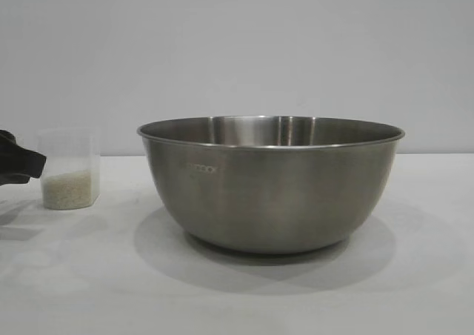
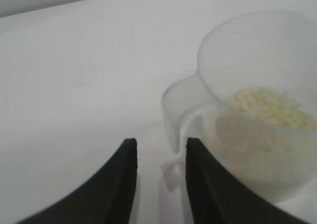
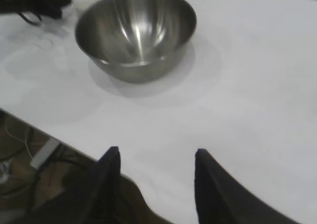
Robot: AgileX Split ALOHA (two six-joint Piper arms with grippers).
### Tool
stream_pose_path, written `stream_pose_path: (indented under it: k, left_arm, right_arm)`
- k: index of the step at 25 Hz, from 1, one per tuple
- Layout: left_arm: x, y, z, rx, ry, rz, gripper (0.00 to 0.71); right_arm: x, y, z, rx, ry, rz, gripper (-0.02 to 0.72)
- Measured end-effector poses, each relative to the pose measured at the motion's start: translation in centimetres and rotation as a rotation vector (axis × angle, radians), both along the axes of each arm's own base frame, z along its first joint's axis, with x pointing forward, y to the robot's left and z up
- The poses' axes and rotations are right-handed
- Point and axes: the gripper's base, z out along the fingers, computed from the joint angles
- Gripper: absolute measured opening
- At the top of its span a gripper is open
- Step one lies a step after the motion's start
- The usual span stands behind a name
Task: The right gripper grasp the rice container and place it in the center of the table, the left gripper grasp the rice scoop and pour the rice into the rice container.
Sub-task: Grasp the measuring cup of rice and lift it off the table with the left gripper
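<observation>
My gripper will make the rice [image 1: 67, 191] flow out freely in a thick stream when it pours, because loose, separate grains [image 2: 272, 105] can be seen inside the open rice scoop.
The rice container [image 1: 270, 194], a large steel bowl, stands empty at the middle of the white table [image 1: 415, 283]; it also shows in the right wrist view [image 3: 136, 30]. The rice scoop [image 1: 69, 168], a clear cup with rice [image 1: 68, 188] in its bottom, stands upright to the bowl's left. My left gripper [image 1: 35, 168] is at the cup's outer side, open. In the left wrist view the cup's handle [image 2: 181, 115] lies between the fingertips [image 2: 161, 142], close to one finger, and the rice [image 2: 270, 105] is in view. My right gripper [image 3: 157, 150] is open and empty, well away from the bowl, over the table's edge.
The table's near edge runs under the right gripper; below it lie floor cables and a white power strip [image 3: 44, 152]. A plain grey wall stands behind the table. The left arm [image 3: 34, 1] sits beside the bowl's far side in the right wrist view.
</observation>
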Motion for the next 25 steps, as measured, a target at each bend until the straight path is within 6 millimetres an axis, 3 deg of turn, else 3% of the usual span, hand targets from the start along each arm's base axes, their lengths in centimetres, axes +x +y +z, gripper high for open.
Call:
stream_pose_path:
  k: [12, 17, 18, 21, 25]
  left_arm:
    - [0.1, 0.0, 0.1, 0.017, -0.008, -0.002, 0.206]
    - [1.5, -0.3, 0.7, 0.019, -0.060, -0.005, 0.206]
    - [1.8, -0.4, 0.8, 0.020, -0.068, -0.005, 0.124]
    - [2.1, -0.5, 1.0, 0.027, -0.082, -0.010, 0.000]
    - [2.2, -0.7, 1.4, 0.085, -0.100, -0.055, 0.000]
  right_arm:
    - [0.1, 0.1, 0.0, 0.004, -0.015, -0.001, 0.298]
    - [0.1, 0.1, 0.0, 0.005, -0.016, -0.001, 0.298]
    - [0.1, 0.1, 0.0, 0.005, -0.016, -0.001, 0.298]
    - [0.1, 0.1, 0.0, 0.005, -0.016, -0.001, 0.298]
    - [0.1, 0.1, 0.0, 0.005, -0.016, -0.001, 0.298]
